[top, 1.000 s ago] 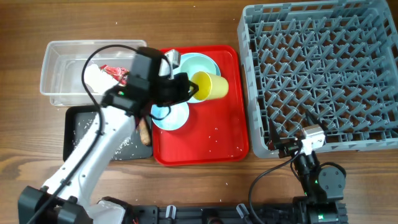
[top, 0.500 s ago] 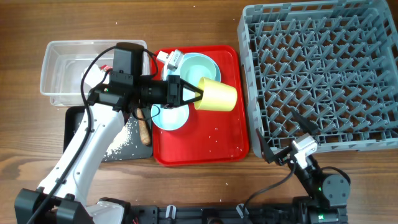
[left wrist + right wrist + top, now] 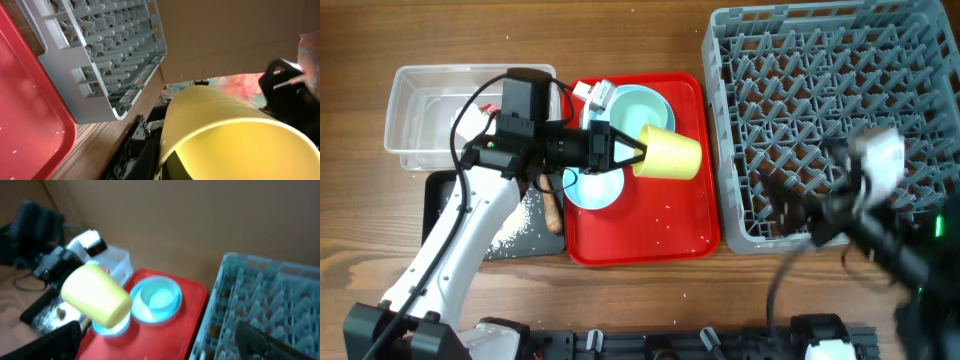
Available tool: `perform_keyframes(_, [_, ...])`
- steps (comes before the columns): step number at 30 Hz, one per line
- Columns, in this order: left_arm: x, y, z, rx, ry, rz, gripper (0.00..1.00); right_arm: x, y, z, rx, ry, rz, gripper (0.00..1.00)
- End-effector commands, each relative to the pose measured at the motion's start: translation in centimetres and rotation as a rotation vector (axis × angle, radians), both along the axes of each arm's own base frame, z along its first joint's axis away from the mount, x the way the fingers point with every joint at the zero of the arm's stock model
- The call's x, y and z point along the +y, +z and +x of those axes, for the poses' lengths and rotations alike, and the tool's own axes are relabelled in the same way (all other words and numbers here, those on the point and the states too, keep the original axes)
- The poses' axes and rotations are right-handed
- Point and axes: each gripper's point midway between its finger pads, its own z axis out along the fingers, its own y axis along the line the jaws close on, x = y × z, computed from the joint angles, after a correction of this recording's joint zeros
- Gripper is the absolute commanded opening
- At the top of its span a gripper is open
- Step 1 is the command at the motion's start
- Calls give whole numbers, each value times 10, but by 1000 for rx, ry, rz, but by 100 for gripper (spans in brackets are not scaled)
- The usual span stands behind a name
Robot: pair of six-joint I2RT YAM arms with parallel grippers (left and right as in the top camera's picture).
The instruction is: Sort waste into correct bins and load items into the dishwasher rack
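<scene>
The robot's left gripper holds the yellow cup by its rim (image 3: pixel 641 158), so the right gripper should take the cup's base end (image 3: pixel 694 160) and put the cup in the rack with its opening down.
My left gripper (image 3: pixel 628 155) is shut on the rim of the small yellow cup (image 3: pixel 670 153) and holds it on its side above the red tray. The cup fills the left wrist view (image 3: pixel 235 135) and shows in the right wrist view (image 3: pixel 97 292). Below it lie the light blue plate (image 3: pixel 590 188) and the pale green bowl (image 3: pixel 642 105), also seen from the right wrist (image 3: pixel 157 297). The grey dishwasher rack (image 3: pixel 830 110) stands at the right. My right gripper (image 3: pixel 165 345) is open and empty, blurred, above the rack's front left part.
The flat red tray (image 3: pixel 650 235) holds the dishes. The clear tub (image 3: pixel 420 100) at the far left holds a white napkin (image 3: pixel 470 125). The black tray (image 3: pixel 445 215) carries white crumbs, with the brown stick (image 3: pixel 552 210) at its right edge.
The left gripper first swung the yellow cup to the right, then held still. The right arm rose from the table's front edge to above the rack and is blurred with motion.
</scene>
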Motion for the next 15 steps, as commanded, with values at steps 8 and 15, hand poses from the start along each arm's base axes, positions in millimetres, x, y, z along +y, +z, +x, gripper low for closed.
perform_keyframes(8, [3, 17, -4, -44, -26, -49, 4, 33, 27, 83, 325, 178, 68, 100])
perform_keyframes(15, [5, 49, 7, 6, -26, -156, 4, 66, -10, 92, 460, 461, 161, 100])
